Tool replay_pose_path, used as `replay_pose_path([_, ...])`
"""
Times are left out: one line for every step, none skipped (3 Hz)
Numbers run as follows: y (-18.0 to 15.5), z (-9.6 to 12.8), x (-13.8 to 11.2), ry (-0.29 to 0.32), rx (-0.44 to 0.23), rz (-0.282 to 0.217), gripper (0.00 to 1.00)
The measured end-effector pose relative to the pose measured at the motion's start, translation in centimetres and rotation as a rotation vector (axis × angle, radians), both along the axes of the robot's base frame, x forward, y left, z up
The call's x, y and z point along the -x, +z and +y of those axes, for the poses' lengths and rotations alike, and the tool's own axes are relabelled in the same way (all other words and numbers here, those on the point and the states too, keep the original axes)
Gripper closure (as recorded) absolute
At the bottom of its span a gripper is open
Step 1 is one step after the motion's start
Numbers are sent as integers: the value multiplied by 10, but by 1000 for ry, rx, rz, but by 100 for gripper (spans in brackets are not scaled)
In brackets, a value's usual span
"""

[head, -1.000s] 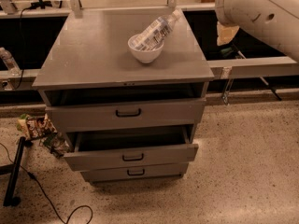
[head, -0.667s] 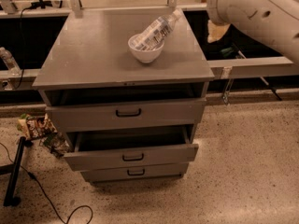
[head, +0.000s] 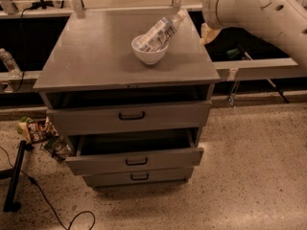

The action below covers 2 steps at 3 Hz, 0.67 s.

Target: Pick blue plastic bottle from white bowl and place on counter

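I should keep moving my gripper toward the clear plastic bottle's cap end (head: 179, 16), which sticks freely out of the white bowl, until its fingers are around that end (head: 176, 20).
The clear plastic bottle (head: 156, 34) lies tilted in the white bowl (head: 149, 55), its pale cap pointing up and to the right past the rim. The bowl stands on the counter (head: 91, 56), a little right of the middle. My white arm (head: 259, 11) reaches in from the upper right. My gripper (head: 209, 33) shows as a pale part under the arm, just off the counter's right edge, to the right of the bottle and apart from it. It holds nothing that I can see.
The cabinet's middle drawer (head: 136, 159) is pulled out, and the top drawer (head: 129, 116) stands slightly out. Snack bags (head: 36, 129) and a black stand with cable (head: 14, 176) lie on the floor at left. A small clear bottle (head: 9, 63) stands at far left. A grey rail (head: 259, 66) runs to the right.
My arm and gripper have moved left, from beyond the counter's right side to its right edge. The bottle and the bowl have not moved.
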<state>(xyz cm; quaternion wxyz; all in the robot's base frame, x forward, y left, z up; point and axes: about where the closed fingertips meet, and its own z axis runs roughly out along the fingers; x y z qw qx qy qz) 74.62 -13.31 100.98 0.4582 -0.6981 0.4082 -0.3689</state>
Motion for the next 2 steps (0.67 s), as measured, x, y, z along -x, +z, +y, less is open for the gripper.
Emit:
replay_pose_path([-23,15,-16,82,117,-55,0])
replay_pose_path([-43,26,-36,118,229,-110,0])
